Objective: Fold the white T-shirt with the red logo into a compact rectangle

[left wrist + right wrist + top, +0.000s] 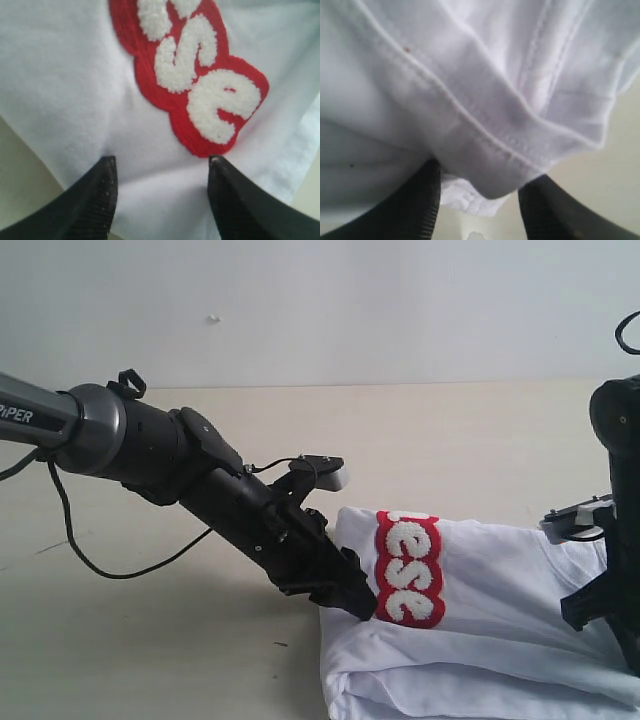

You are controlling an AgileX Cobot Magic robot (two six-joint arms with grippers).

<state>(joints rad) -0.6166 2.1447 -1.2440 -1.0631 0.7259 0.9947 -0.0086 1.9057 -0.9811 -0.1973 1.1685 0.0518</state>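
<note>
The white T-shirt is too far over on the right gripper's side, so the robot's left gripper and right gripper should slide the shirt toward the middle.
The white T-shirt lies partly folded at the front right of the table, its layered edges stacked along the front. The red logo with fuzzy white letters runs across its left part. My left gripper is down on the shirt's left edge beside the logo. In the left wrist view that gripper is open, its fingers straddling white cloth just short of the logo. My right gripper is open around a hemmed fold of the shirt at its right side.
The beige table stretches to the left and back of the shirt, up to a pale wall. A black cable trails from the left arm onto the table. The right arm's body stands at the right edge.
</note>
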